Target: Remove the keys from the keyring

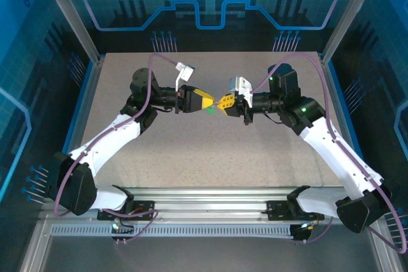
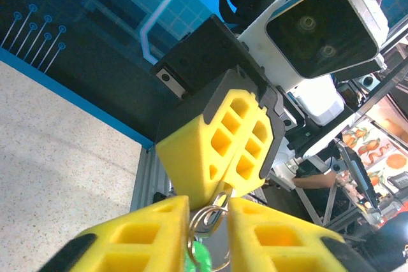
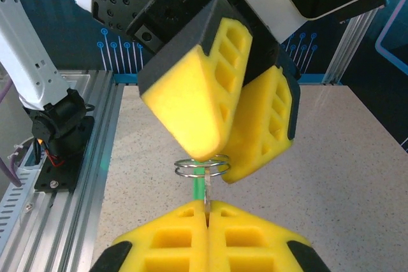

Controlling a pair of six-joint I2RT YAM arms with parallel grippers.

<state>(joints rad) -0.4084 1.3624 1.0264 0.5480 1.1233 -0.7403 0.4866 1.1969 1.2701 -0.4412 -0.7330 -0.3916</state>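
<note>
The keyring (image 2: 205,221) sits crosswise and props my left gripper's fingertips apart, so next I open my left gripper and close it tightly beside the silvery key (image 2: 217,204).
Above the table's middle my two grippers meet tip to tip. The keyring (image 3: 202,167), a thin double wire coil, lies between the yellow fingertips (image 3: 191,113) of my left gripper (image 1: 208,101), which touch it on both sides. My right gripper (image 3: 207,216) is shut on a thin silvery key (image 3: 206,190) hooked through that ring. A green-headed key (image 2: 201,256) hangs from the keyring (image 2: 205,221) between my left fingers (image 2: 127,234). From above, the green key (image 1: 210,109) shows just under the left gripper.
The speckled tabletop (image 1: 204,157) lies below the raised grippers. An aluminium rail (image 1: 204,199) with both arm bases runs along the near edge. Blue-lit enclosure walls (image 1: 210,4) and metal posts stand behind and at the sides.
</note>
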